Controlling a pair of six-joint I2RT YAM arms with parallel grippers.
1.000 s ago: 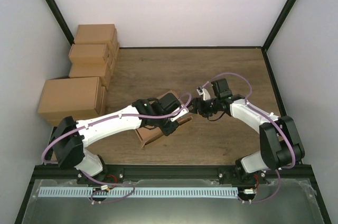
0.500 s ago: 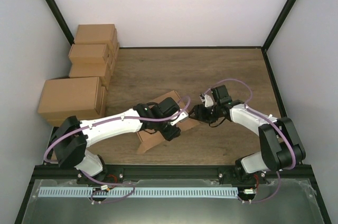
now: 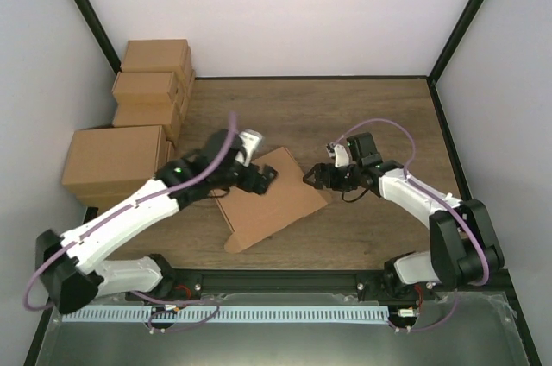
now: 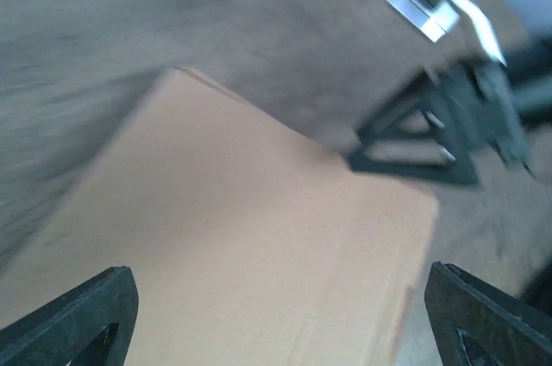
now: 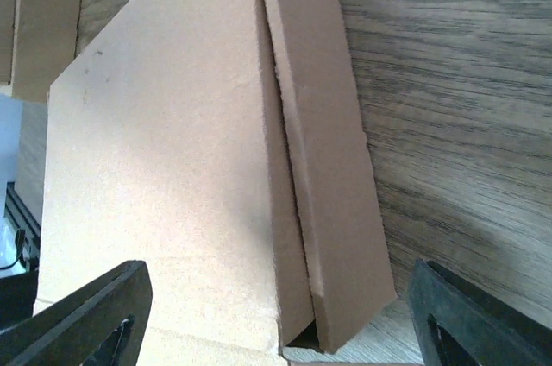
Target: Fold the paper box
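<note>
The paper box lies slanted (image 3: 272,204) between my arms, so next I grip its narrow side (image 5: 341,262) with my right gripper and turn the box square with my left gripper before folding.
The paper box (image 3: 274,198) is a flat brown cardboard piece lying on the wooden table (image 3: 345,116) between my two arms. At its left edge hovers my left gripper (image 3: 261,178), open and holding nothing. In the blurred left wrist view the box (image 4: 241,254) fills the space below the wide-open left gripper (image 4: 285,331), and the right gripper (image 4: 431,137) shows beyond the far corner. My right gripper (image 3: 313,178) stands open just off the box's right corner. In the right wrist view, a wide panel (image 5: 164,167) and a narrow folded flap (image 5: 319,150) lie in front of the open right gripper (image 5: 280,323).
Smaller brown cartons (image 3: 155,59) are stacked along the left wall, with a larger carton (image 3: 116,160) in front of them near my left arm. A black frame rail (image 3: 285,280) runs along the table's near edge.
My left gripper has opened, let go of the box and swung back to the left. The box has dropped flat on the table. My right gripper has opened wider.
</note>
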